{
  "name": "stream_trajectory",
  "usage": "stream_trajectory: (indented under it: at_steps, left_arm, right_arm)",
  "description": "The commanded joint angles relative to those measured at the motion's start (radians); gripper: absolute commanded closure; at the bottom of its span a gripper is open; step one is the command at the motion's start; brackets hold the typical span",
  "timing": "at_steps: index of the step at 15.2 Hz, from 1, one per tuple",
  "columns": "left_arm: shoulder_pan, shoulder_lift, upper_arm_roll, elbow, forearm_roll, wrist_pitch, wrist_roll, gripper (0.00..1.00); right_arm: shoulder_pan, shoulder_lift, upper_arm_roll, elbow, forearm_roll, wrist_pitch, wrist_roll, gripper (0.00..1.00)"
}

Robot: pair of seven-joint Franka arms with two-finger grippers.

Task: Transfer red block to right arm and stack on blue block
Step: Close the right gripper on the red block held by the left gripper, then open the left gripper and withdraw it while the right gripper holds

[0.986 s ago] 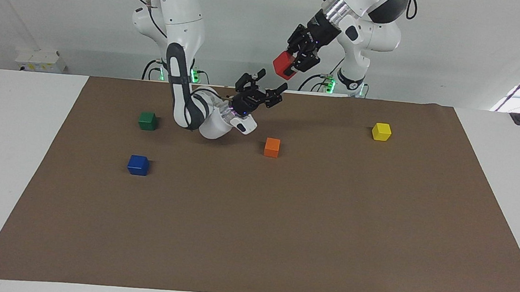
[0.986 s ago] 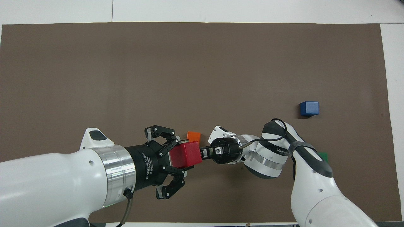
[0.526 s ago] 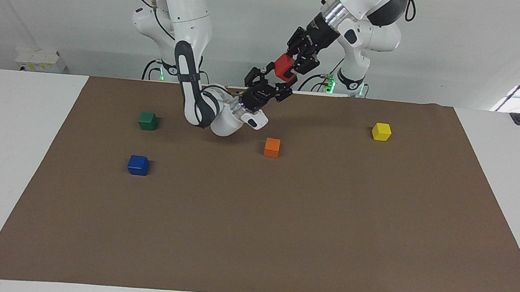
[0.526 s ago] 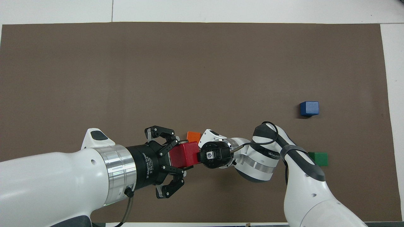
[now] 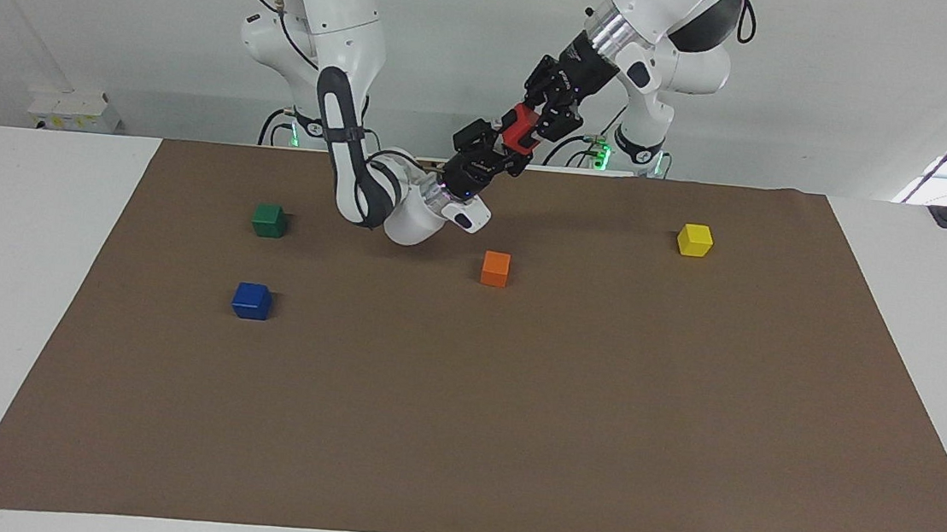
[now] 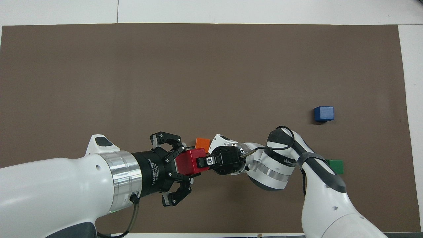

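Note:
I should open my left gripper and back it away, since both grippers clamp the red block (image 6: 188, 162), before my right gripper carries it to the blue block (image 6: 324, 113).
The red block (image 5: 523, 128) hangs in the air over the robots' edge of the brown mat (image 5: 513, 407), between the two hands. My left gripper (image 5: 532, 124) comes down from above, shut on the block (image 6: 187, 158). My right gripper (image 5: 504, 141) reaches up from below, and its fingertips have closed on the same block. In the overhead view the left gripper (image 6: 184, 162) and right gripper (image 6: 200, 162) meet head-on at the block. The blue block (image 5: 251, 301) (image 6: 323, 113) sits alone on the mat toward the right arm's end.
An orange cube (image 5: 496, 268) (image 6: 202, 143) lies on the mat just under the two hands. A green cube (image 5: 268, 220) (image 6: 335, 166) sits nearer to the robots than the blue block. A yellow cube (image 5: 694, 239) rests toward the left arm's end.
The right gripper rose to the red block and closed its open fingers on it. The left gripper kept its grip and lifted the block slightly.

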Motion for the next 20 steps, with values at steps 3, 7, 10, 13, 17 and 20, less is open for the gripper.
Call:
stream_trajectory:
  at_steps: [3, 7, 10, 13, 17, 20]
  left_arm:
    - [-0.018, -0.026, 0.002, -0.031, -0.018, 0.015, -0.001, 1.00]
    - [-0.004, -0.027, 0.013, 0.006, -0.007, 0.009, 0.002, 0.00]
    - [0.057, -0.032, 0.015, 0.030, -0.004, -0.005, 0.021, 0.00]
    - [0.166, -0.032, 0.013, 0.073, 0.060, -0.067, 0.112, 0.00]
    - [0.393, -0.029, 0.034, 0.086, 0.142, -0.202, 0.478, 0.00]
    - [0.499, -0.026, 0.036, 0.096, 0.271, -0.226, 0.836, 0.00]
  right_arm:
    - [-0.014, -0.049, 0.005, -0.008, 0.007, 0.070, 0.030, 1.00]
    - [-0.016, -0.050, 0.005, -0.005, 0.007, 0.073, 0.032, 1.00]
    - [-0.022, -0.050, 0.004, -0.004, 0.005, 0.073, 0.033, 1.00]
    - [-0.024, -0.059, 0.004, -0.004, 0.002, 0.076, 0.049, 1.00]
    - [-0.109, -0.134, 0.002, -0.004, -0.122, 0.173, 0.160, 1.00]
    - [-0.212, -0.208, 0.002, -0.004, -0.272, 0.223, 0.272, 1.00]
